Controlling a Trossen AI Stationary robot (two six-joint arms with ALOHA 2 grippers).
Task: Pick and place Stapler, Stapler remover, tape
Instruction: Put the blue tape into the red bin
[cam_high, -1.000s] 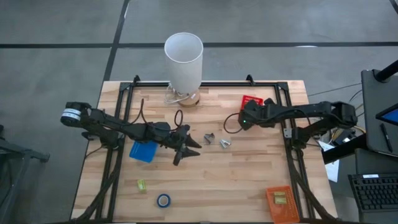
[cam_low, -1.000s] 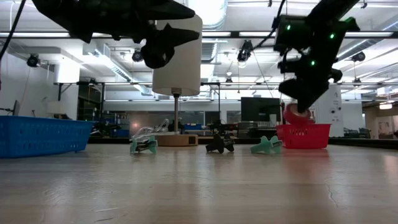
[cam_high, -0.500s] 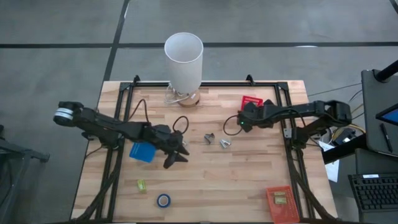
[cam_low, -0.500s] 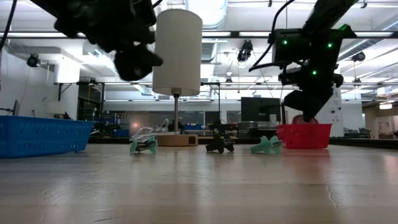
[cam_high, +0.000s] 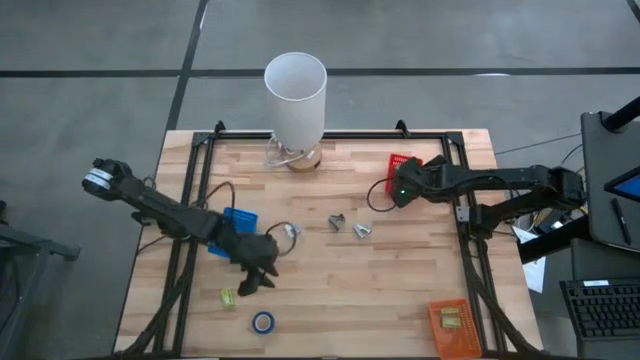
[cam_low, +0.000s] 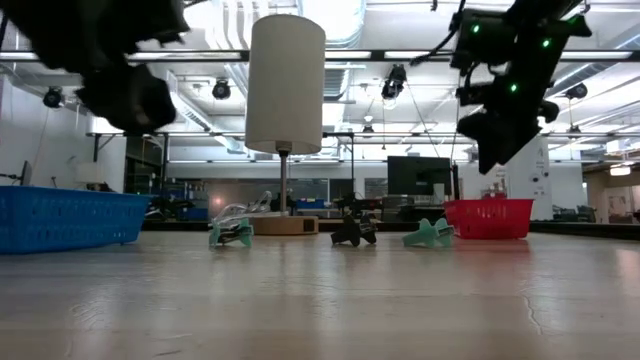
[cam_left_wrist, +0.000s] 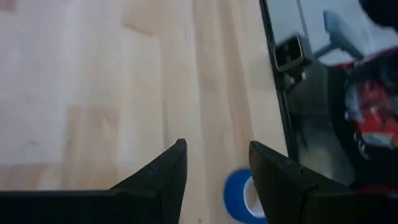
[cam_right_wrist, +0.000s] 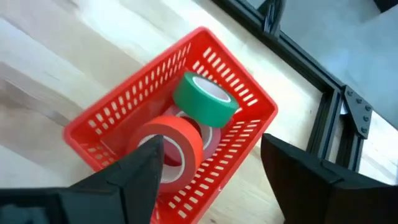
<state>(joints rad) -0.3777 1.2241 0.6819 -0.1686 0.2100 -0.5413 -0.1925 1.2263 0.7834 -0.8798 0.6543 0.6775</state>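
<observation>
The blue tape roll's middle (cam_high: 263, 323) is open. The roll's other side will therefore stay free for my right gripper when I lift the roll by one side.
A blue tape roll (cam_high: 263, 322) lies flat on the table near its near edge; it also shows in the left wrist view (cam_left_wrist: 239, 198). My left gripper (cam_high: 250, 284) is open and empty above the table, a little to the far side of the roll (cam_left_wrist: 214, 163). A green roll (cam_right_wrist: 205, 98) and a red roll (cam_right_wrist: 174, 146) lie in the red bin (cam_high: 402, 160) at the far right. My right gripper (cam_high: 400, 182) is open and empty above that bin (cam_right_wrist: 211, 144). Three staple removers (cam_high: 337, 222) (cam_high: 361, 230) lie at the table's middle.
A blue bin (cam_high: 236, 222) stands beside the left arm. An orange bin (cam_high: 452, 328) holding a small yellowish thing sits at the near right corner. A small yellow-green thing (cam_high: 228, 296) lies left of the blue roll. A white cylinder lamp (cam_high: 295, 90) stands at the far edge.
My left gripper has gone toward the table's near edge and a little left, toward the blue roll. My right gripper, which carried a red roll, dipped to the red bin, let the roll go there, and has risen again.
</observation>
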